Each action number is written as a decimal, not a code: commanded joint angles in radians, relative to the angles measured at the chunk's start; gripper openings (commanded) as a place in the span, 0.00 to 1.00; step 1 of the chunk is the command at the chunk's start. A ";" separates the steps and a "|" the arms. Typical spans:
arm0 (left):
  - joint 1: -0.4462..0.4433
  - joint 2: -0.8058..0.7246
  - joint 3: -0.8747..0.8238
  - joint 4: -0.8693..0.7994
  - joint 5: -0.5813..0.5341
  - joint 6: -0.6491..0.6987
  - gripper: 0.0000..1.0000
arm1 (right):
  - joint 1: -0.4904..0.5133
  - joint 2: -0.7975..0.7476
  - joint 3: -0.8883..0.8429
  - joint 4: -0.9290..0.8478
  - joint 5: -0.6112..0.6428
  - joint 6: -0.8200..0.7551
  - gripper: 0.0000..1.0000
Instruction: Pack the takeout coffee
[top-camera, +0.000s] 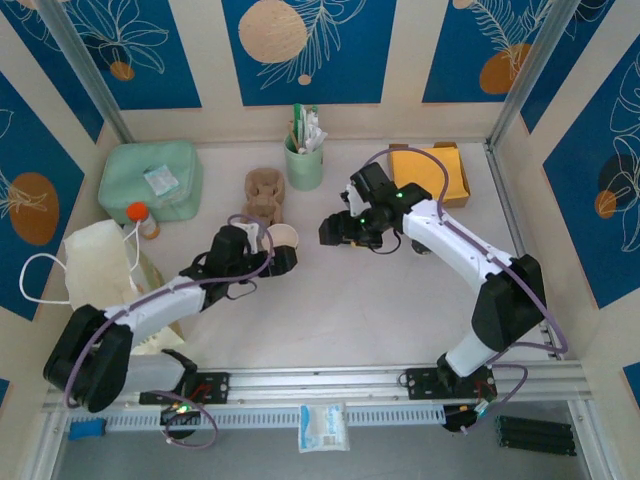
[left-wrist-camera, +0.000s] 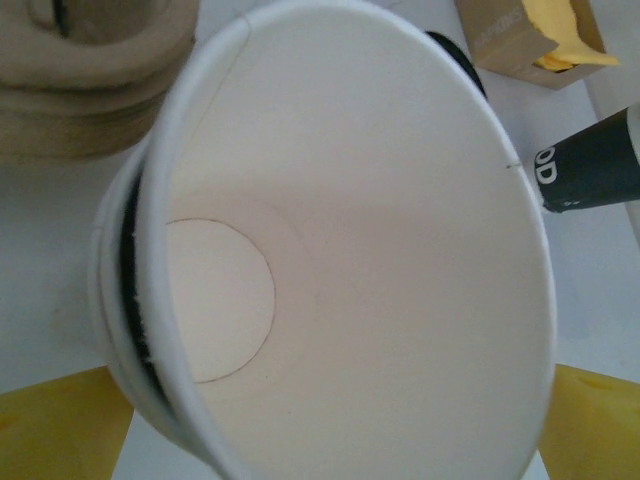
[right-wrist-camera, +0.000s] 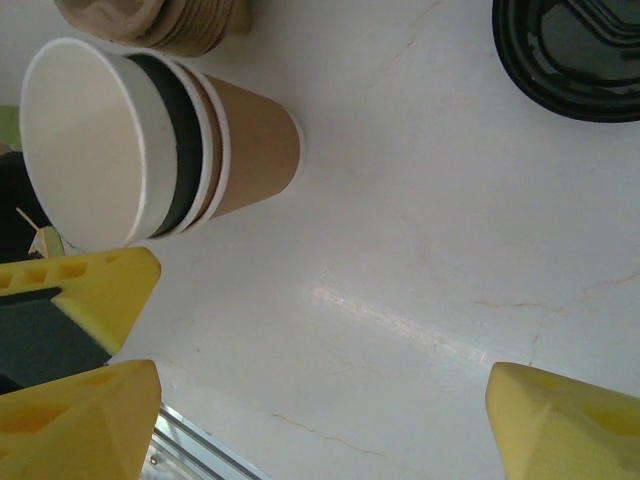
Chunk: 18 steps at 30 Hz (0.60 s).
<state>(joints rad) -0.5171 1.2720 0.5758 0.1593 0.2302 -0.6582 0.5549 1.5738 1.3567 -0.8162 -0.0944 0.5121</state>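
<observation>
The cup (top-camera: 282, 237) is crowding the near end of the carriers, so next my left gripper moves the cup toward my right gripper and then goes back to the carriers (top-camera: 264, 192) first.
The takeout coffee cup (right-wrist-camera: 250, 140) is dark paper with a white rim, nested in brown ones with white rims of their own, and it stands without its lid on the table (top-camera: 330, 300). I look straight into its white inside (left-wrist-camera: 380, 250). My left gripper (left-wrist-camera: 335, 440) is open, with a yellow fingertip (left-wrist-camera: 60, 430) on either side of the cup. A round black lid (right-wrist-camera: 570, 50) lies on the table to the cup's right. My right gripper (right-wrist-camera: 330, 420) hangs open over bare table just right of the cup (top-camera: 283, 238), with nothing between its fingers.
A stack of brown pulp carriers (top-camera: 263, 192) sits just behind the cup. The mint-green cup of stirrers (top-camera: 304, 160) stands at the back, with an orange box (top-camera: 432, 172) at the back right. A green container (top-camera: 150, 180), a small orange-capped bottle (top-camera: 140, 218) and a white bag (top-camera: 100, 265) fill the left.
</observation>
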 joint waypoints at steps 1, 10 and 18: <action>0.004 0.034 0.046 0.087 0.035 -0.021 0.99 | -0.007 -0.046 -0.023 -0.032 0.005 -0.011 0.85; -0.013 0.166 0.095 0.201 0.065 -0.050 0.99 | -0.010 -0.069 -0.037 -0.049 0.022 -0.006 0.85; -0.044 0.296 0.172 0.270 0.080 -0.061 0.99 | -0.021 -0.081 -0.037 -0.065 0.032 -0.009 0.85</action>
<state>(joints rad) -0.5434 1.5295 0.7063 0.3817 0.2813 -0.7086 0.5415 1.5253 1.3277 -0.8536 -0.0700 0.5125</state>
